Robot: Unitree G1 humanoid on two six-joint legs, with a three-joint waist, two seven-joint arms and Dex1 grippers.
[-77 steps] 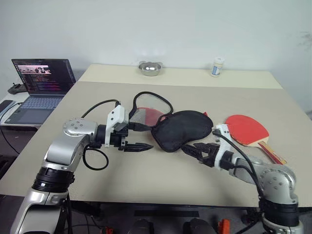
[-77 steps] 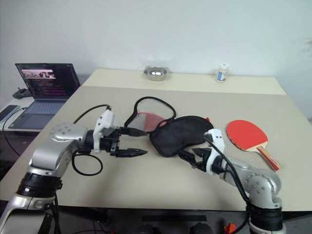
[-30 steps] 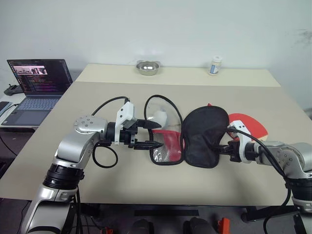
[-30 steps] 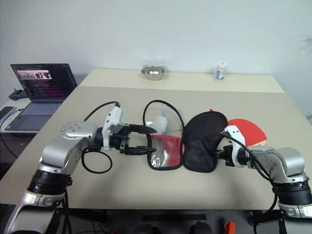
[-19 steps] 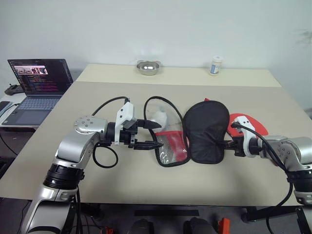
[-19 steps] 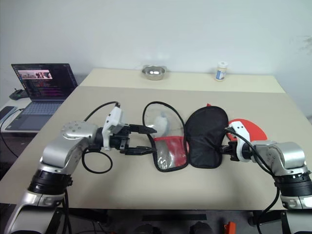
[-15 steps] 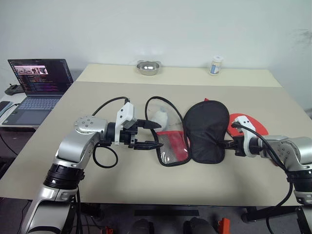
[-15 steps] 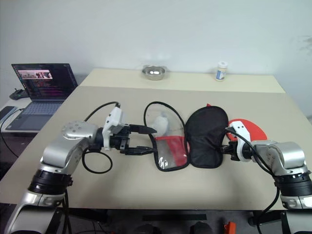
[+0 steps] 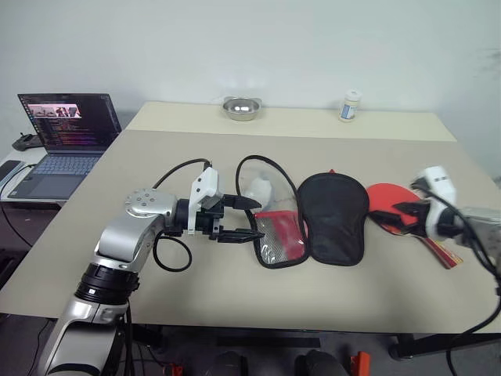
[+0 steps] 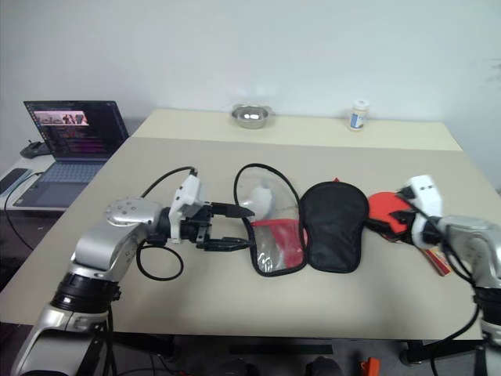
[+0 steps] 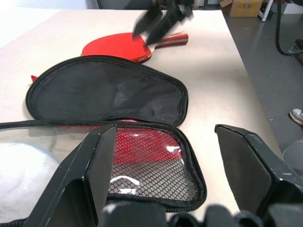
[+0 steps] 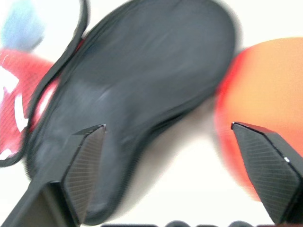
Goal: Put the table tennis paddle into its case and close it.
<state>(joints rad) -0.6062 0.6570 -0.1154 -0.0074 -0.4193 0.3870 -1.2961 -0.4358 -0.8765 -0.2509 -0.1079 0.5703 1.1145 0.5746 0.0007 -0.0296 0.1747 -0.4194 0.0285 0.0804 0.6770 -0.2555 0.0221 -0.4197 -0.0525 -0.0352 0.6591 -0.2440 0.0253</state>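
Note:
The paddle's handle [image 9: 444, 253] is clear of the spread case, so my open right fingers should continue to go toward the handle [image 9: 437, 247] until they straddle it and close.
The case lies unzipped and spread flat at the table's centre. Its black fabric half [image 9: 337, 218] is on the right and its clear and red mesh half [image 9: 275, 233] is on the left. The table tennis paddle [image 9: 389, 201] rests red face up just right of the case, handle [image 9: 440, 252] toward the front right. My left gripper [image 9: 249, 218] is open, level with the table, its fingers [image 11: 97, 175] straddling the left edge of the mesh half. Over the paddle's near edge hovers my right gripper [image 9: 398, 219], open and holding nothing, its fingers [image 12: 85, 161] wide apart.
A laptop [image 9: 66, 125] sits on a side table at the far left. A metal bowl [image 9: 240, 108] and a small white bottle [image 9: 348, 106] stand at the table's back edge. The table's right edge runs to the right of the paddle, with bare table between.
My right gripper opened, let go of the case's black half, and swung right and up over the paddle. The black half now lies flat. The left arm stayed put.

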